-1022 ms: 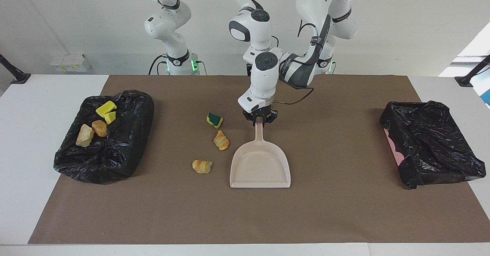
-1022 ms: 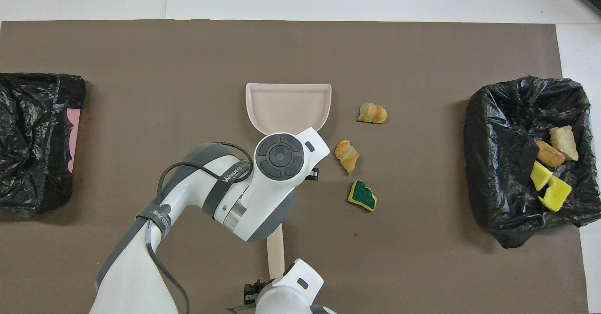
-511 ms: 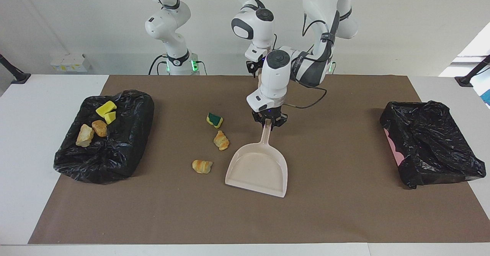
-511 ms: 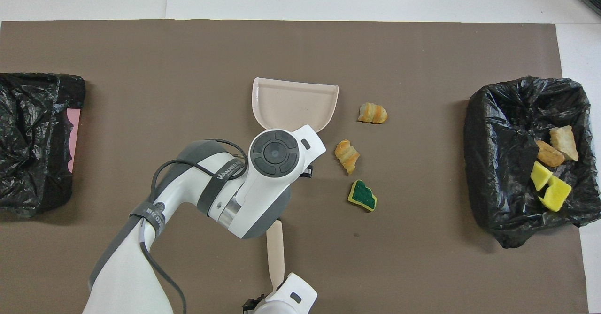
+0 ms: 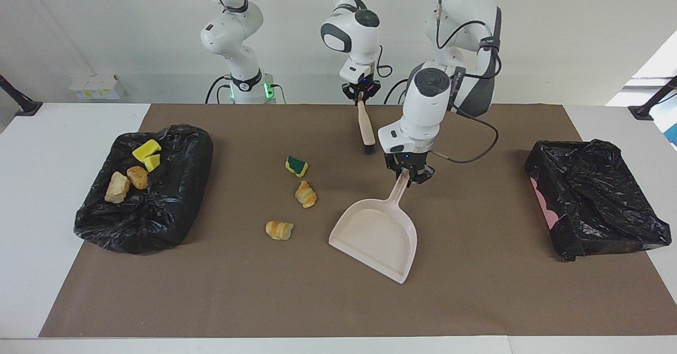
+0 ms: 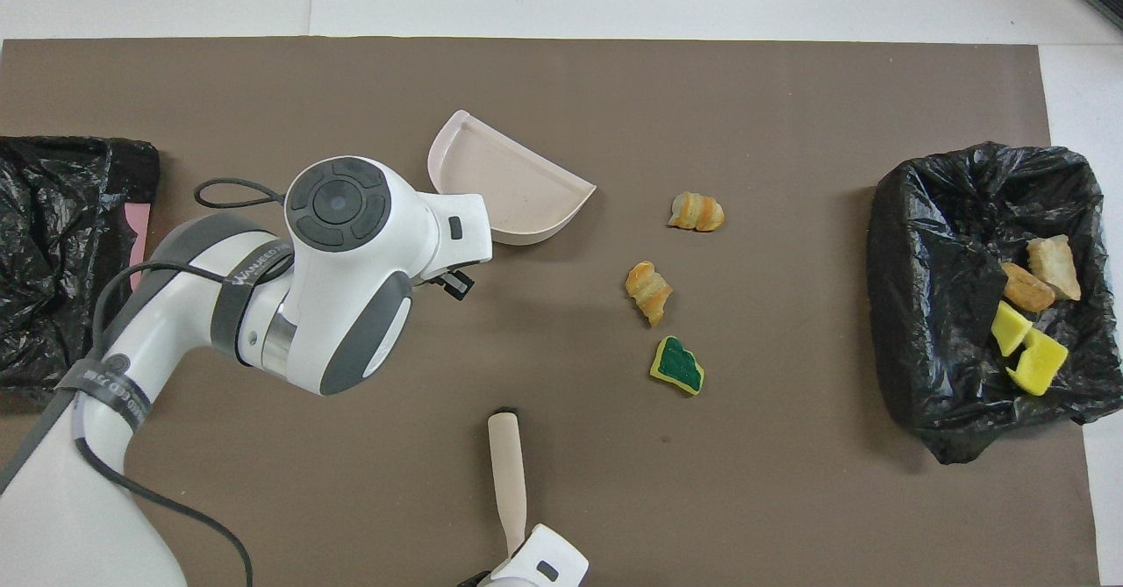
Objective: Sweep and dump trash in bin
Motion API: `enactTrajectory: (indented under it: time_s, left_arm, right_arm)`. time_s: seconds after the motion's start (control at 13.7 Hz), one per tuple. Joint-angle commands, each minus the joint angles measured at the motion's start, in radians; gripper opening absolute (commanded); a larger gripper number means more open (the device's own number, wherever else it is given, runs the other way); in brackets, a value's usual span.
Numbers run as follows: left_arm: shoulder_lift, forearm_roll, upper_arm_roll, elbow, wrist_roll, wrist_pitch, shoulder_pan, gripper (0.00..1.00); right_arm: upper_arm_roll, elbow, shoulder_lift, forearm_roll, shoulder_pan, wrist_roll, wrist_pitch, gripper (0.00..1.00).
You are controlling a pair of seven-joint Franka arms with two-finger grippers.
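The dustpan's open edge (image 6: 529, 150) points past the sponge and croissants, so my left gripper needs to turn the dustpan by its handle (image 5: 398, 189) to face them before my right gripper sweeps.
My left gripper (image 5: 408, 175) is shut on the handle of the beige dustpan (image 5: 376, 237), which is tilted over the middle of the mat (image 6: 504, 188). My right gripper (image 5: 361, 95) is shut on the handle of the beige brush (image 5: 365, 124), whose black bristles point down at the mat near the robots (image 6: 507, 468). Loose trash lies beside the pan toward the right arm's end: a green-topped sponge (image 5: 296, 166) (image 6: 677, 365) and two croissants (image 5: 305, 193) (image 5: 278, 230). The black-lined bin (image 5: 158, 211) holds yellow sponge pieces (image 5: 146, 150) and bread lumps (image 5: 117, 187).
A second black-lined bin (image 5: 592, 200) with a pink patch showing stands at the left arm's end of the brown mat (image 5: 476, 301). White table borders the mat on both ends.
The left gripper has swung the dustpan toward the left arm's end and turned its mouth askew. The right gripper has shut on the brush handle, now uncovered by the left arm.
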Motion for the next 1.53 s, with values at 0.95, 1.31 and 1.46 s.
enactTrajectory:
  time_s: [0.95, 1.31, 1.46]
  left_arm:
    - [-0.099, 0.146, -0.01, -0.282, 0.803, 0.155, 0.174, 0.0]
    - [-0.107, 0.146, -0.011, -0.288, 0.801, 0.141, 0.162, 0.69]
    - [-0.107, 0.146, -0.013, -0.287, 0.784, 0.146, 0.152, 0.69]
  right_arm:
    - [-0.012, 0.106, -0.077, -0.058, -0.412, -0.075, -0.293, 0.0]
    - [-0.01, 0.041, -0.137, -0.101, -0.468, 0.117, -0.442, 0.0]
    - [-0.006, -0.065, -0.201, -0.083, -0.472, 0.134, -0.404, 0.0]
